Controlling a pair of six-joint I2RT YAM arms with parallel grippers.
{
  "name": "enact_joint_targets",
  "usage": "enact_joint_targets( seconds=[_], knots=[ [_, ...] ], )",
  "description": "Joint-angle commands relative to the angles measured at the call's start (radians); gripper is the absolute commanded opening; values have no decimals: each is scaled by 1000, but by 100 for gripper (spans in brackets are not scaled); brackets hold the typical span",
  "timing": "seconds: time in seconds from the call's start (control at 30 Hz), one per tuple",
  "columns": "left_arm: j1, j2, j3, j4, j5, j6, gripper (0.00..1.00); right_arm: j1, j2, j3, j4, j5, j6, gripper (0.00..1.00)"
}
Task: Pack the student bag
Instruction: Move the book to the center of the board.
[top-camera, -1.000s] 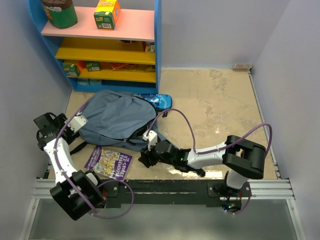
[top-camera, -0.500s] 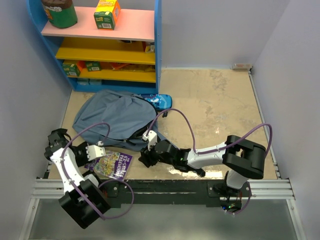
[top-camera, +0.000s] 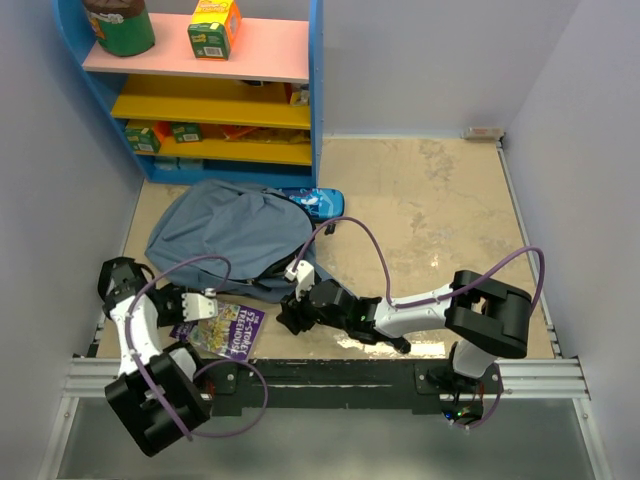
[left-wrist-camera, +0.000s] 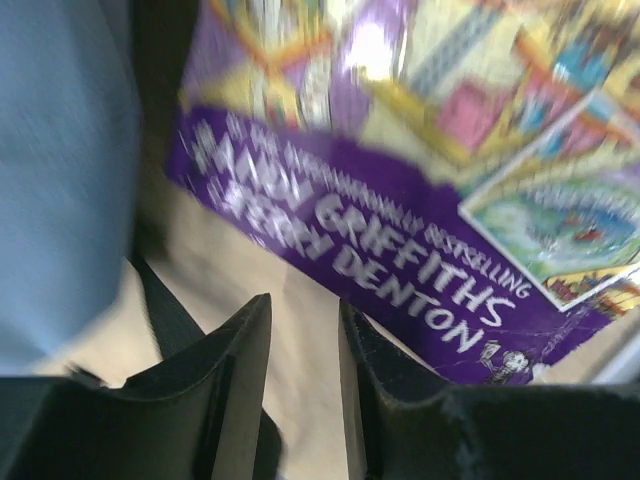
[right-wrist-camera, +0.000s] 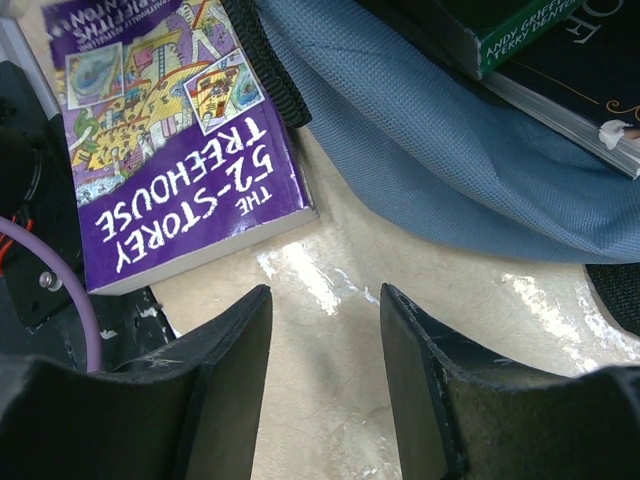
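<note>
The purple paperback (top-camera: 230, 331) is lying short of the robot's right gripper and the bag's opening, so next the left gripper pushes the author-name edge (left-wrist-camera: 338, 284) toward the right gripper.
The student bag (top-camera: 228, 235) lies slumped on the floor, slate-blue, with its opening toward the arms. In the right wrist view its fabric (right-wrist-camera: 450, 150) shows, and books (right-wrist-camera: 545, 45) lie inside the mouth. A purple paperback (top-camera: 220, 330) lies in front of the bag. My left gripper (top-camera: 198, 304) hovers at the book's left end. In the left wrist view its jaws (left-wrist-camera: 303, 310) stand a narrow gap apart over bare floor beside the cover (left-wrist-camera: 420, 200). My right gripper (top-camera: 290, 316) sits low before the bag, open (right-wrist-camera: 325, 295), with nothing between its fingers.
A glossy blue pencil case (top-camera: 315, 201) lies behind the bag. A blue shelf unit (top-camera: 205, 90) with boxes and a jar stands at the back left. A black strap (left-wrist-camera: 170, 310) runs beside my left fingers. Walls close in on the left and right.
My left arm swung from the bag's left edge down to the purple book, and its jaws narrowed. The right arm has not moved.
</note>
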Motion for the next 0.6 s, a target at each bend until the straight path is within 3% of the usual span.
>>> enact_joint_targets(
  seconds=[0.0, 0.1, 0.23, 0.4, 0.57],
  knots=[
    [-144, -50, -32, 2, 114, 66, 38, -3, -15, 31, 30, 20, 14, 52],
    [-241, -49, -37, -18, 171, 45, 37, -3, -15, 20, 32, 20, 20, 53],
    [-351, 8, -17, -6, 192, -72, 28, -3, -31, -7, 26, 37, 28, 56],
    [-465, 77, 61, -64, 194, -105, 29, -3, -78, -40, -23, 89, 44, 57],
    [-578, 100, 120, -94, 234, -176, 29, -1, -233, -104, -128, 97, 78, 54]
  ],
)
